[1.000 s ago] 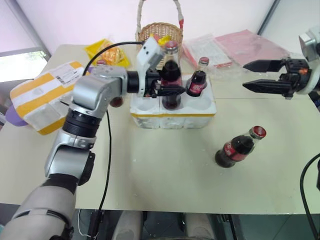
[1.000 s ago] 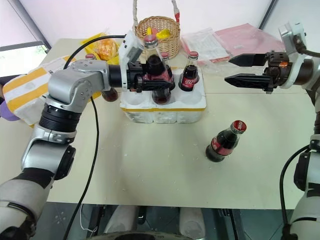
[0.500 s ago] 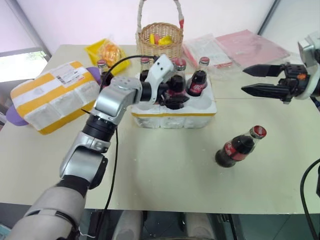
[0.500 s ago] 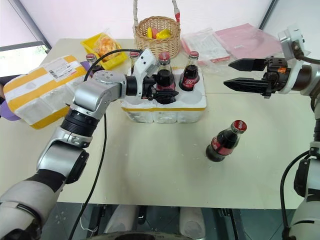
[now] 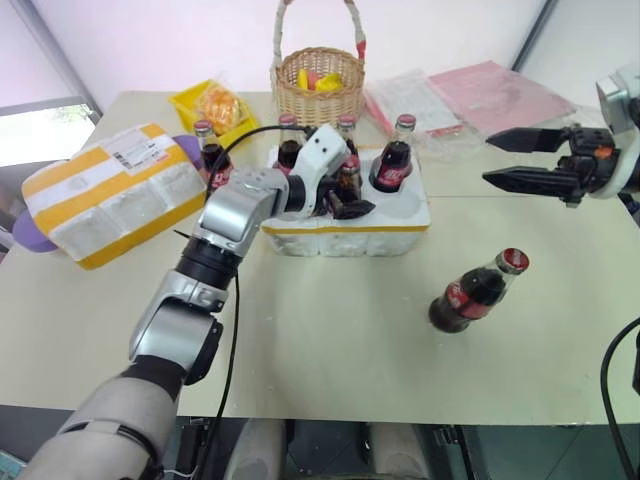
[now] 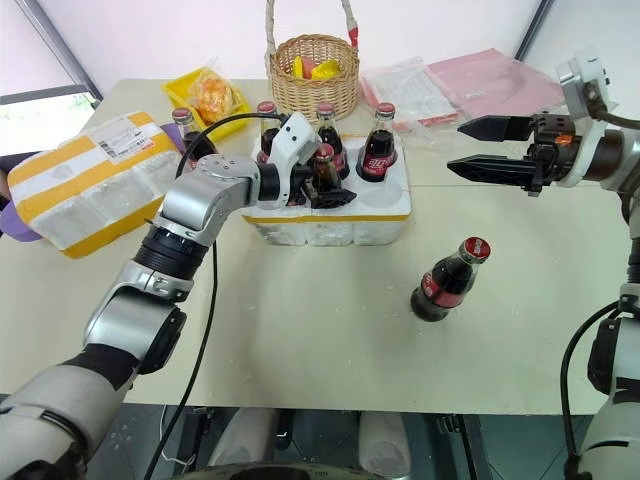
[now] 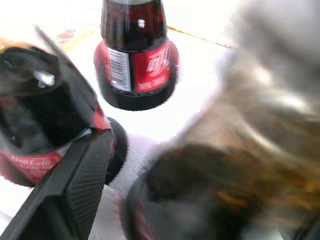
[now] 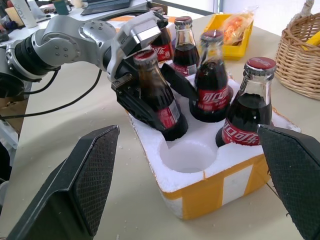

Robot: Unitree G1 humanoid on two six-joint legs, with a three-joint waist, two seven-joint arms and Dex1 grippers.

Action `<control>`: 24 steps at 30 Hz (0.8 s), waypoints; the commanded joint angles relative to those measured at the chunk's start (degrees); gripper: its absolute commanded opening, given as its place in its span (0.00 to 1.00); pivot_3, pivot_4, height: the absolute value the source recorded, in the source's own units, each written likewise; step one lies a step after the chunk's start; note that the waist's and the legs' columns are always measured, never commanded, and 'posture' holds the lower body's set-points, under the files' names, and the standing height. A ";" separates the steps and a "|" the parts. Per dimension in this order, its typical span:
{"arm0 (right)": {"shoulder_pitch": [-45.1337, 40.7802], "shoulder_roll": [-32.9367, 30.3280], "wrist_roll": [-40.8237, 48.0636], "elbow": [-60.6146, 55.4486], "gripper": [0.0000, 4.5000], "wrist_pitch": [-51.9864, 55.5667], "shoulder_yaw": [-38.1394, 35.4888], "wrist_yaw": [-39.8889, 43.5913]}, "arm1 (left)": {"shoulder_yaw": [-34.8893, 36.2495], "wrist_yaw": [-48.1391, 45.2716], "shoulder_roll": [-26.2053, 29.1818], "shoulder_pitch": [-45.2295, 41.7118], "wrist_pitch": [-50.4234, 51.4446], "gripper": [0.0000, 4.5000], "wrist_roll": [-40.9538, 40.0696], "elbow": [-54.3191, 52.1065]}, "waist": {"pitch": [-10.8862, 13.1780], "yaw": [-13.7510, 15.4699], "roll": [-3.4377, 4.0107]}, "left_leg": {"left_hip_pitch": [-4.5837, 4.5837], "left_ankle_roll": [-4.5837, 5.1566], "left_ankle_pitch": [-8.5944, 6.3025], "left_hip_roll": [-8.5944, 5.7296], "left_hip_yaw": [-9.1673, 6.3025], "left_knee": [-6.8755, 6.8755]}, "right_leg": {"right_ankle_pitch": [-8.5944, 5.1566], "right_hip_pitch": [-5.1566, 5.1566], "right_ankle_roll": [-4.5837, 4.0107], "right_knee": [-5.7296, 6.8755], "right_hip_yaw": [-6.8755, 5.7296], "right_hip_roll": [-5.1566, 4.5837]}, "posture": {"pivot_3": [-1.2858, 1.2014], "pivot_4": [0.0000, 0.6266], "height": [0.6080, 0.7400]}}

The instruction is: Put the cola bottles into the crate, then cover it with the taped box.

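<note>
My right gripper will lower the cola bottle (image 5: pixel 475 293) beside it, and the bottle will then stand upright with its neck out, because the crate's empty well (image 8: pixel 188 156) is round and deep.
The crate (image 5: pixel 345 238) stands mid-table, three cola bottles upright in its back row (image 5: pixel 397 157). A fourth bottle (image 8: pixel 156 96) stands in the front middle well. My left gripper (image 5: pixel 348 203) is open, one finger (image 8: pixel 134 106) on each side of that bottle. Another bottle (image 5: pixel 208 152) stands on the table left of the crate, and one more (image 5: pixel 474 294) stands to the front right. My right gripper (image 5: pixel 490 160) hovers open above the table, right of the crate. The taped box (image 5: pixel 100 190) lies at the far left.
A wicker basket (image 5: pixel 320 82) stands behind the crate, a yellow tray (image 5: pixel 215 102) of snacks to its left. Clear and pink plastic bags (image 5: pixel 470 95) lie at the back right. The crate's front right well (image 8: pixel 187 155) holds nothing.
My left gripper has come down with the bottle and set it in the front middle well, and its fingers have spread. The right gripper has stayed where it was.
</note>
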 commanded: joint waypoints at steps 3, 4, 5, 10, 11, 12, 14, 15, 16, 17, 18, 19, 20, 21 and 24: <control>-0.49 -0.45 0.52 -1.22 1.00 -0.91 -1.53 0.43 | 3.88 -2.44 4.40 2.07 6.30 0.99 -3.56 -9.61 | 0.00 -0.16 0.00 | 0.00 0.00 0.00 0.01 0.01 -0.01 | 0.00 -0.02 0.00 0.00 0.03 0.01 | 0.52 0.24 0.98; -0.54 -0.50 0.51 -1.20 1.00 -0.89 -1.48 0.57 | 4.35 -2.72 5.14 2.34 7.48 0.99 -4.20 -11.22 | 0.00 -0.14 0.00 | 0.00 0.00 0.00 0.01 0.01 -0.02 | 0.00 -0.02 0.00 0.00 0.04 0.02 | 0.52 0.24 0.98; -0.75 -0.66 0.37 -1.08 1.00 -0.96 -1.19 1.06 | 5.35 -3.84 7.20 2.64 9.04 0.99 -5.51 -14.28 | 0.00 -0.07 0.00 | 0.00 0.00 0.00 0.01 0.01 -0.01 | 0.00 -0.02 0.00 0.01 0.04 0.02 | 0.52 0.24 0.98; -1.47 -1.68 -0.60 -1.17 1.00 -2.13 0.65 5.06 | 12.12 -8.68 19.05 4.36 18.01 0.99 -12.97 -25.72 | 0.01 -0.04 -0.01 | 0.00 0.00 0.00 0.02 0.02 -0.01 | 0.00 -0.03 0.00 0.00 0.07 0.03 | 0.52 0.24 0.98; -1.65 -1.74 -0.70 -1.28 1.00 -2.23 0.86 5.68 | 13.04 -9.37 21.01 4.89 18.81 0.99 -13.94 -26.85 | 0.01 -0.09 0.00 | 0.00 0.00 0.00 0.02 0.02 -0.01 | 0.00 -0.03 0.00 0.00 0.06 0.03 | 0.52 0.24 0.98; -1.84 -1.78 -0.87 -1.43 1.00 -2.41 1.13 6.14 | 13.95 -9.93 22.92 5.39 19.48 0.99 -14.85 -27.84 | 0.01 -0.04 0.00 | 0.01 0.00 0.00 0.02 0.03 -0.02 | 0.00 -0.03 0.00 0.00 0.07 0.03 | 0.52 0.24 0.98; -2.12 -1.92 -0.64 -2.20 1.00 -2.39 1.55 6.66 | 16.27 -11.00 27.04 7.25 20.35 0.99 -16.33 -29.92 | 0.01 0.00 0.00 | 0.02 0.00 0.00 0.02 0.03 -0.02 | 0.00 -0.02 0.00 0.00 0.07 0.03 | 0.52 0.24 0.98; -2.35 -1.97 -0.21 -2.77 1.00 -2.19 1.76 6.80 | 18.02 -11.77 29.81 8.81 20.76 0.99 -17.02 -31.24 | 0.01 -0.03 0.00 | 0.03 0.00 0.00 0.02 0.03 -0.01 | 0.00 0.00 0.00 0.00 0.07 0.03 | 0.52 0.24 0.98; -2.65 -1.90 0.06 -3.12 1.00 -2.06 1.89 6.87 | 19.49 -12.26 32.21 10.33 20.94 0.99 -17.57 -32.32 | 0.02 -0.18 0.00 | 0.03 0.00 0.00 0.02 0.04 -0.01 | 0.00 0.00 0.00 0.00 0.08 0.03 | 0.52 0.24 0.98; -3.15 -1.70 0.01 -3.09 1.00 -1.94 2.04 6.89 | 21.33 -11.78 34.41 12.21 21.37 0.99 -17.70 -33.28 | 0.02 -0.37 0.00 | 0.02 0.00 0.00 0.03 0.05 -0.04 | 0.00 -0.03 0.00 0.00 0.10 0.03 | 0.52 0.24 0.98; -3.64 -1.41 -0.19 -2.81 1.00 -1.96 2.18 6.89 | 22.71 -10.28 36.27 14.12 22.21 0.99 -17.19 -33.68 | 0.02 -0.48 0.00 | 0.03 0.00 0.00 0.04 0.05 -0.06 | 0.00 -0.04 -0.01 0.00 0.10 0.05 | 0.52 0.24 0.98; -4.00 -1.20 -0.39 -2.51 1.00 -2.01 2.31 6.89 | 24.00 -8.40 37.78 16.20 22.86 0.99 -16.35 -34.06 | 0.02 -0.63 0.00 | 0.03 0.00 0.00 0.06 0.05 -0.08 | 0.00 -0.06 -0.01 0.00 0.11 0.06 | 0.52 0.24 0.98; -4.27 -1.02 -0.55 -2.25 1.00 -2.03 2.43 6.88 | 25.26 -6.60 38.61 18.03 23.24 0.99 -15.70 -34.37 | 0.02 -0.80 0.00 | 0.02 0.00 0.00 0.07 0.04 -0.07 | 0.00 -0.05 -0.01 0.00 0.11 0.07 | 0.52 0.24 0.98; -4.47 -0.89 -0.54 -2.03 1.00 -1.64 2.51 6.88 | 27.28 -4.12 38.47 19.95 24.25 0.99 -15.47 -34.69 | 0.02 -0.88 0.00 | 0.03 0.00 0.00 0.08 0.04 -0.07 | 0.00 -0.04 -0.01 0.00 0.11 0.08 | 0.52 0.24 0.98; -4.48 -1.11 0.27 -2.00 1.00 -0.13 2.79 6.89 | 31.13 2.94 35.80 23.52 23.34 0.99 -14.17 -35.16 | 0.03 -0.81 -0.01 | 0.07 0.00 0.00 0.08 0.03 -0.04 | 0.00 0.01 -0.02 0.01 0.12 0.08 | 0.52 0.24 0.98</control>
